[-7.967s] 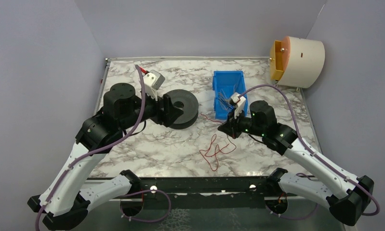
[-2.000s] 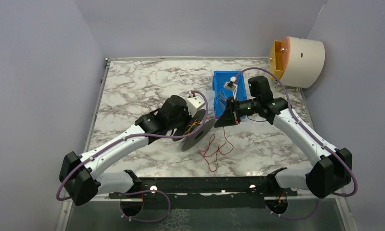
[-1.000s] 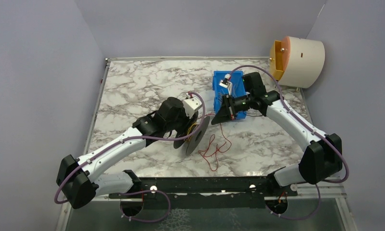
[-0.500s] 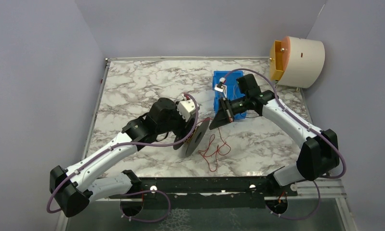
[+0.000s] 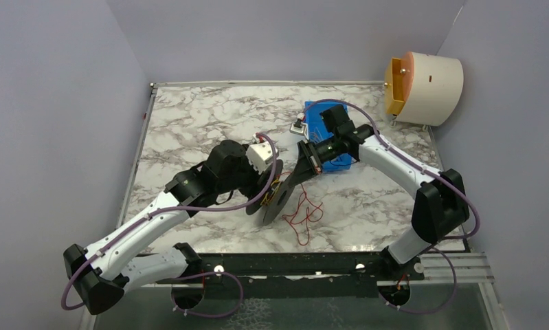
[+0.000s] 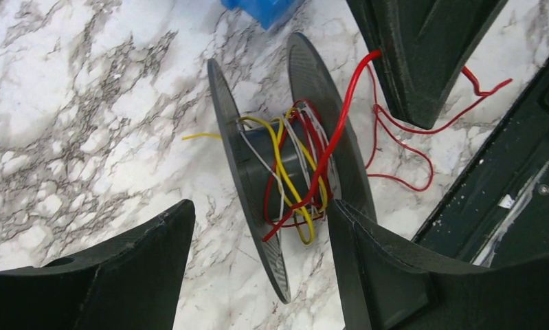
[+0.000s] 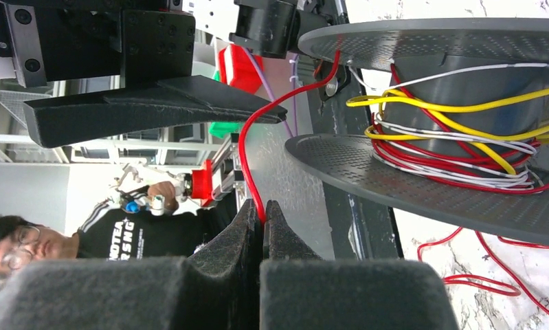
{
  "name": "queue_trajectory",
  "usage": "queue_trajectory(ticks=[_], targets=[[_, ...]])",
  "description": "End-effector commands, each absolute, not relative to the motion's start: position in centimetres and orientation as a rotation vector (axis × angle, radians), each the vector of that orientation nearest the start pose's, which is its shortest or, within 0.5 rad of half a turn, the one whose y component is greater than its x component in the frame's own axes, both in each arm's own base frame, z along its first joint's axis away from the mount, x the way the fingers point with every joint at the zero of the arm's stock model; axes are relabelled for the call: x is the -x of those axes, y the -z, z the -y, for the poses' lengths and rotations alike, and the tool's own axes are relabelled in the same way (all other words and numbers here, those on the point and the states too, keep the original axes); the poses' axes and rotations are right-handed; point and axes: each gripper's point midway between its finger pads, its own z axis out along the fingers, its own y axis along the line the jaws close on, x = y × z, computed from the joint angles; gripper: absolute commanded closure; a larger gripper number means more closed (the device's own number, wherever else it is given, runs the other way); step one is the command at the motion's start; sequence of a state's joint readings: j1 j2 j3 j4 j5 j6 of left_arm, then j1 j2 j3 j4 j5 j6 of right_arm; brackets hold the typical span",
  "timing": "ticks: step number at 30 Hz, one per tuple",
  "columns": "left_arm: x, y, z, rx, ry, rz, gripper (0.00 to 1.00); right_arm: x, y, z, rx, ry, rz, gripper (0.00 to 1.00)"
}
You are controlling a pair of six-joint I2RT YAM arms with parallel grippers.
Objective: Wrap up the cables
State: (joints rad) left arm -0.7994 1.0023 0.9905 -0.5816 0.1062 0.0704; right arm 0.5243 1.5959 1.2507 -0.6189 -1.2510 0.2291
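I should pinch the red cable's end (image 6: pixel 266 238), which lies loose next to the spool's disc (image 6: pixel 251 214), together with that disc in my left gripper before my right gripper moves farther along the cable.
The black spool (image 5: pixel 279 198) stands tilted on its edge on the marble table (image 5: pixel 189 130). Its hub carries red, yellow and white cables (image 6: pixel 285 172). My left gripper (image 5: pixel 266 187) is open, and in its wrist view the gripper (image 6: pixel 261 203) straddles the spool's left flange (image 6: pixel 251 165), with the right finger (image 6: pixel 395 275) on the hub side. My right gripper (image 5: pixel 304 165) is shut on a red cable (image 7: pixel 247 155) that runs slack up to its loose end next to the spool's left flange. The rest of that red cable (image 5: pixel 302 216) lies looped on the table.
A blue bin (image 5: pixel 330 130) with more wires stands behind the right gripper. A beige drum (image 5: pixel 426 86) sits at the back right corner. The black base rail (image 5: pixel 285 265) runs along the near edge. Grey walls enclose the table.
My right gripper has moved left from the blue bin towards the spool, carrying the red cable over it. My left gripper has moved down, and the spool, which lay flat, is now tilted.
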Motion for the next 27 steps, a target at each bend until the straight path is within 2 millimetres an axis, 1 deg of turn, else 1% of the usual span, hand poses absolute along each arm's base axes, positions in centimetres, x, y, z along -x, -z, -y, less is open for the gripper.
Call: queue_trajectory(ticks=[1,4,9,13,15,20,24,27], targets=[[-21.5,-21.2,21.3,-0.894,0.404,-2.03,0.27,-18.5,-23.6,-30.9,0.884,-1.966,-2.299,0.99],[-22.1,-20.9,21.4,-0.875,0.385,-2.038,0.29,-18.6,-23.6,-31.3,0.888,-1.984,-2.295,0.99],[-21.9,-20.1,22.7,-0.899,0.449,-2.044,0.33,-18.8,-23.4,-31.7,0.877,-1.996,-2.293,0.99],[-21.9,-19.7,23.0,-0.912,0.461,-2.048,0.37,-19.2,-23.2,-31.9,0.854,-1.994,-2.301,0.99],[-21.9,-19.5,23.0,-0.915,0.46,-2.051,0.39,-19.5,-23.0,-32.0,0.846,-1.979,-2.31,0.99],[-21.8,-18.8,23.0,-0.921,0.456,-2.069,0.49,-20.0,-22.4,-32.3,0.825,-1.971,-2.328,0.99],[-21.8,-18.3,22.9,-0.924,0.449,-2.08,0.53,-20.2,-22.0,-32.5,0.807,-1.968,-2.334,0.99],[-21.8,-18.0,22.9,-0.923,0.445,-2.087,0.56,-20.3,-21.3,-32.5,0.786,-1.962,-2.355,0.99]])
